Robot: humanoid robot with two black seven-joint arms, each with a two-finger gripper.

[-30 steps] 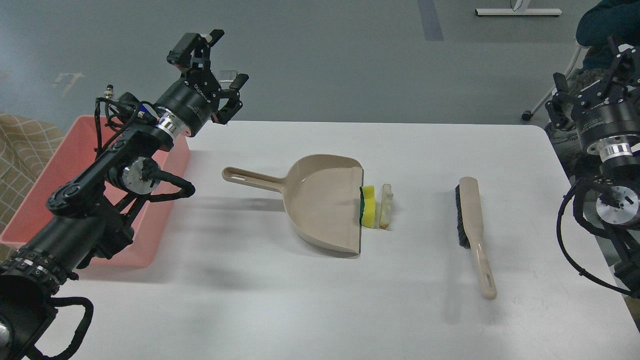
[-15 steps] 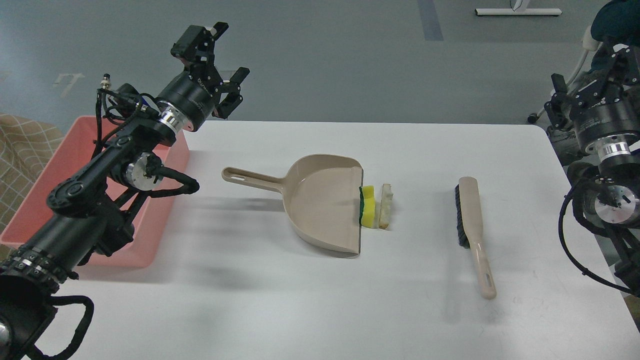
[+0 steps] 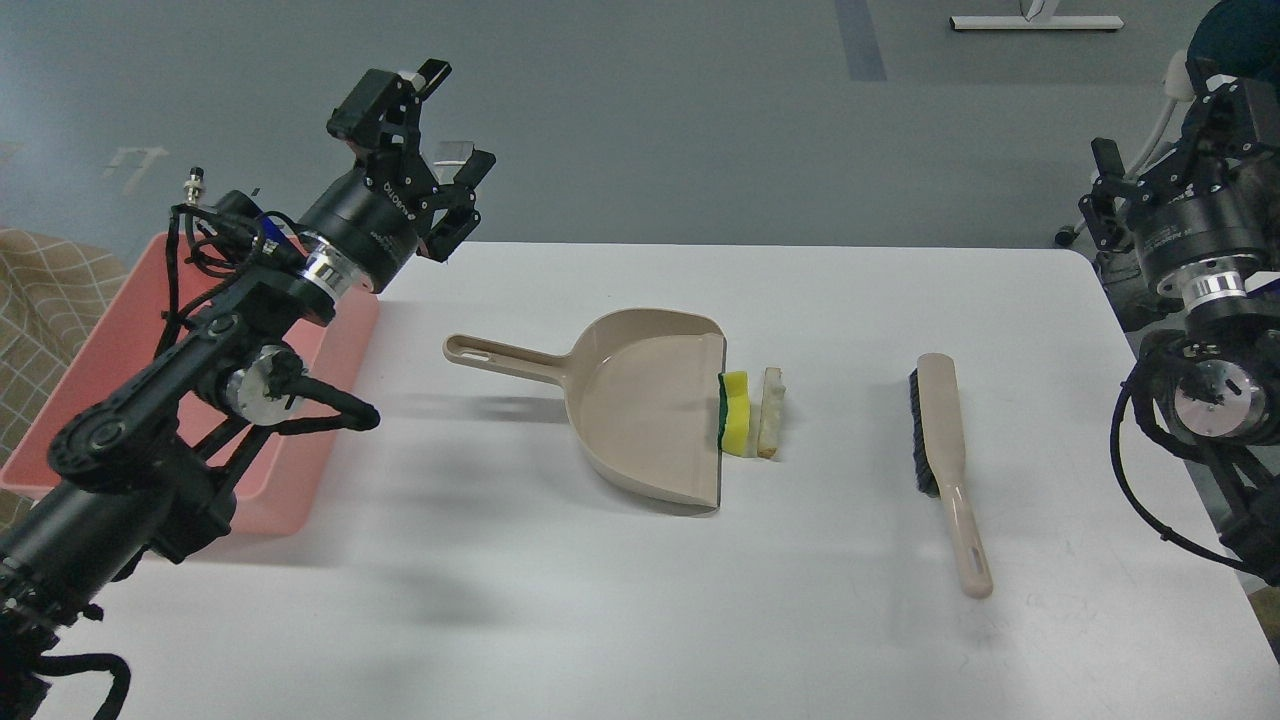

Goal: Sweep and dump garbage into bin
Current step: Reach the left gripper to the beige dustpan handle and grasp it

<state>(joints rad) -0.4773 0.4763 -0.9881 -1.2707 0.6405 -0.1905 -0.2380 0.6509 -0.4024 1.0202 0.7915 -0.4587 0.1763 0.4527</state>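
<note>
I expect the yellow sponge (image 3: 735, 413) and the slice to topple into the dustpan when I sweep them up, because both are standing on narrow edges (image 3: 770, 413).
The garbage lies mid-table: a yellow sponge with a green side (image 3: 735, 412) touches the open lip of the beige dustpan (image 3: 645, 400), and a thin pale beige slice (image 3: 770, 412) lies just right of it. The pink bin (image 3: 130, 330) stands at the table's left edge, partly hidden by my left arm. My left gripper (image 3: 425, 125) is open and empty, raised above the bin's far right corner. My right gripper (image 3: 1160, 160) is raised off the table's right edge, fingers spread and empty. The beige brush with black bristles (image 3: 945, 455) lies on the table right of the garbage.
The dustpan's long handle (image 3: 500, 357) points left toward the bin. The white table (image 3: 600, 600) ends at the far edge behind the dustpan. A person in dark clothing (image 3: 1235, 25) and a chair are at the far right.
My left arm has drawn back to the left, its elbow lower over the bin. My right arm has risen and shifted slightly left. Dustpan, garbage and brush have not moved.
</note>
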